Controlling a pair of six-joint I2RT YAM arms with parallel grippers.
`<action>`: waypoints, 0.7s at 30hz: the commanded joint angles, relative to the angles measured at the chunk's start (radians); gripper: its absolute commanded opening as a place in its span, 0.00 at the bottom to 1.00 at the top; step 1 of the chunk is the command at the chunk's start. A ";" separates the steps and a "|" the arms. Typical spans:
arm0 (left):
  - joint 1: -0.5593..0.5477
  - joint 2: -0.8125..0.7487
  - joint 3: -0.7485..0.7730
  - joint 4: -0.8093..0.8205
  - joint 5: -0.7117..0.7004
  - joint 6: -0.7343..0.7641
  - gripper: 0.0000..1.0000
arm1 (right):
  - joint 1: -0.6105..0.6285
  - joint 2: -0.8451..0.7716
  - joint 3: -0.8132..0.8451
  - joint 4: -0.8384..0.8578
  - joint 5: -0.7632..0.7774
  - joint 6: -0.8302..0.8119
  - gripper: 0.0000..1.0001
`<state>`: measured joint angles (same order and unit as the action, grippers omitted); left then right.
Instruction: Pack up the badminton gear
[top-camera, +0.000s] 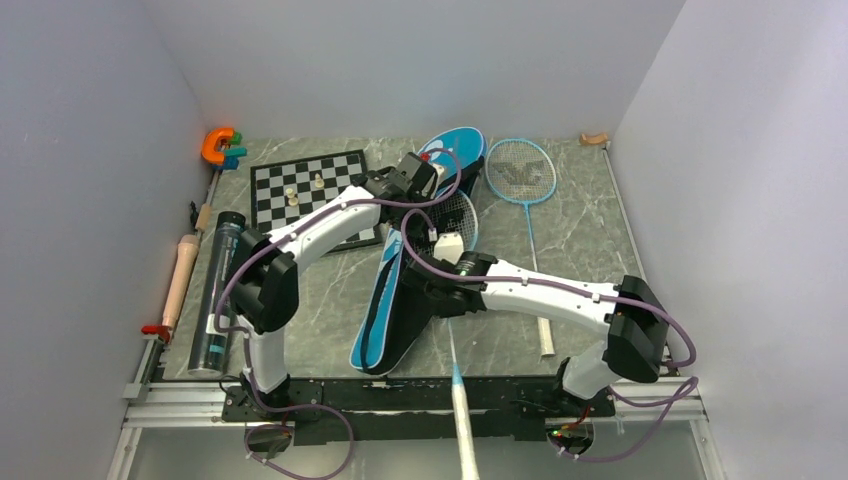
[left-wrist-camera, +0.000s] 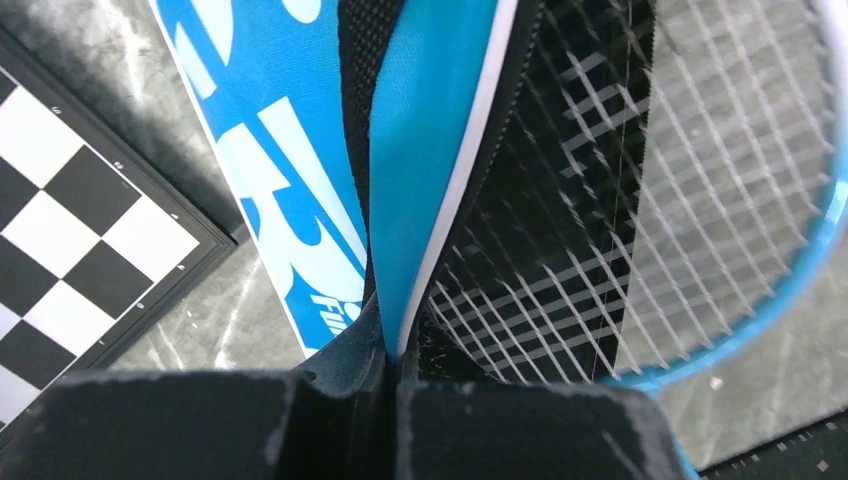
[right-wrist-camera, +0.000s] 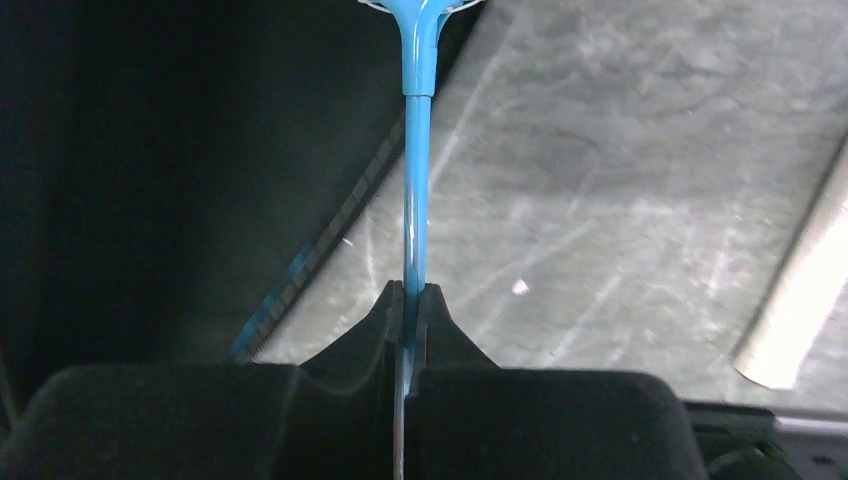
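My right gripper is pushing the racket's head (top-camera: 459, 217), which faces the bag's opening (top-camera: 472, 178), and the bag's flap is up. My right gripper keeps pushing the racket's head in and lets go of the racket inside.
The blue racket-shaped bag (top-camera: 385, 310) lies open diagonally in the middle of the table. My left gripper (top-camera: 428, 192) is shut on the bag's blue, white-piped flap edge (left-wrist-camera: 430, 180) and holds it up. One light-blue racket's head (top-camera: 458, 215) lies at the bag's opening, its strings (left-wrist-camera: 650, 190) over the black lining. My right gripper (top-camera: 450, 292) is shut on that racket's thin blue shaft (right-wrist-camera: 415, 190); its handle (top-camera: 464, 440) sticks out past the near edge. The second racket (top-camera: 521, 172) lies flat at the back right. The long black tube (top-camera: 215, 295) lies at the left. No shuttlecocks show.
The chessboard (top-camera: 305, 195) with small pale pieces lies back left, just left of the bag with a narrow gap between; it also shows in the left wrist view (left-wrist-camera: 70, 250). The orange clamp (top-camera: 220, 145) sits in the back left corner. The second racket's beige handle (right-wrist-camera: 800, 290) lies right of my right gripper.
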<state>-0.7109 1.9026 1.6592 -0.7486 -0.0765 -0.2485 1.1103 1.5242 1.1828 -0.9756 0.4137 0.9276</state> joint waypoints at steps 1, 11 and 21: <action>-0.001 -0.092 -0.004 0.019 0.134 -0.002 0.00 | -0.050 -0.104 -0.042 0.249 0.066 -0.016 0.00; 0.013 -0.122 -0.018 0.017 0.253 0.028 0.00 | -0.235 -0.207 -0.155 0.576 -0.104 -0.092 0.00; 0.038 -0.163 -0.050 0.035 0.332 0.019 0.00 | -0.321 -0.196 -0.208 0.724 -0.205 0.020 0.00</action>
<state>-0.6769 1.8072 1.6070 -0.7479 0.1730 -0.2279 0.8089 1.3361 0.9840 -0.4061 0.2497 0.8944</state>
